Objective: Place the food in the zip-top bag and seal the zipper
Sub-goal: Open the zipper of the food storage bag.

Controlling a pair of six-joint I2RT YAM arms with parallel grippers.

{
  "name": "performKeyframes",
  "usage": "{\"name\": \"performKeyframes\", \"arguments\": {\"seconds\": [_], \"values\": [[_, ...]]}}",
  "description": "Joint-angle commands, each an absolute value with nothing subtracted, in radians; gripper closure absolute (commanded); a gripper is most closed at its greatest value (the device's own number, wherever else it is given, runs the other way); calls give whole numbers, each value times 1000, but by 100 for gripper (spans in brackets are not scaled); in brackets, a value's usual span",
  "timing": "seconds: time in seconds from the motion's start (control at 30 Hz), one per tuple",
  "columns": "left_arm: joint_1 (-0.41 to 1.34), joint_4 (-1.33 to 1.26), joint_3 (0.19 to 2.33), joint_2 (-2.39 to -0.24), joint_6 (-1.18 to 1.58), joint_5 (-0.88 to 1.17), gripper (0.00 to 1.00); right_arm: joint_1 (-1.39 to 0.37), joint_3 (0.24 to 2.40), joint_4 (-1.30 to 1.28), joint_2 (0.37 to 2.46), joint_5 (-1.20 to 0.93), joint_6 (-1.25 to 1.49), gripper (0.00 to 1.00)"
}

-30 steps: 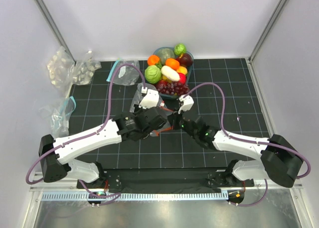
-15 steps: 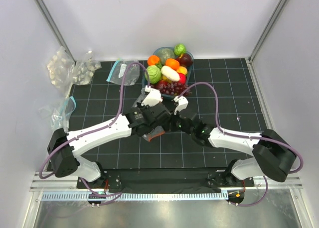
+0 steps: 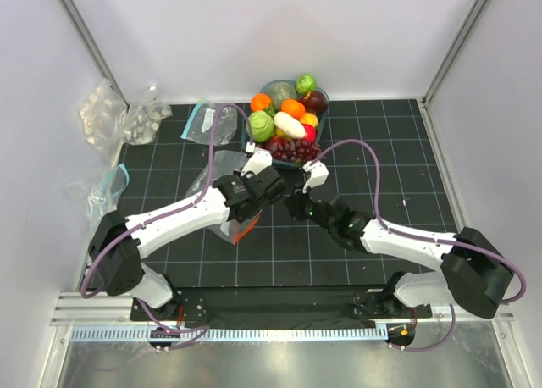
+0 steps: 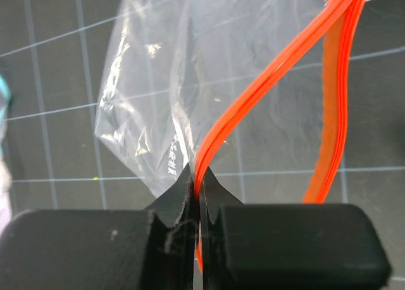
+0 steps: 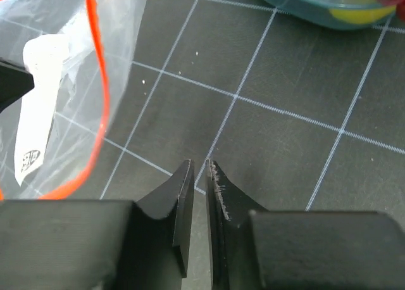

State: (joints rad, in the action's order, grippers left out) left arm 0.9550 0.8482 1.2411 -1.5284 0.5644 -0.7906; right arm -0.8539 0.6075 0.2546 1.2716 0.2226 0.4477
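Observation:
Next, I open my right gripper, which is closed over the mat next to the bag, and pinch the zipper's free side before I get the food.
The zip-top bag is clear, and its orange-red zipper hangs in an open loop under my left arm. My left gripper is shut on the zipper and holds the bag up off the mat. My right gripper is slightly open and empty just right of the bag, with its fingertips over bare mat. The food sits in a teal bowl at the back: cabbage, white oblong vegetable, oranges, grapes, lemon.
A clear bag with a teal strip lies at the back left and another at the left edge. Crumpled clear bags sit in the back left corner. The bowl's rim is ahead of my right gripper. Walls close in both sides.
My left gripper has moved down, taking the bag with it by the zipper. My right gripper stays near the middle, now apart from the bag.

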Motion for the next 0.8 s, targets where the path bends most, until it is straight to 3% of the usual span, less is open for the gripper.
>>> {"name": "performKeyframes", "arguments": {"seconds": [0.0,0.03,0.07,0.17,0.43,0.77], "values": [[951,781,1232,-1473,543,-724,94,-851,638,273,1285,215,443,77],[951,763,1221,-1457,540,-707,94,-851,637,279,1287,203,442,72],[951,756,1218,-1451,538,-687,94,-853,635,303,1287,174,439,61],[951,750,1215,-1447,537,-677,96,-851,603,359,1276,117,433,47],[951,704,1207,-1445,525,-575,100,-851,543,495,1243,-37,440,42],[951,661,1181,-1419,525,-534,100,-854,538,531,1259,-61,454,42]]}}
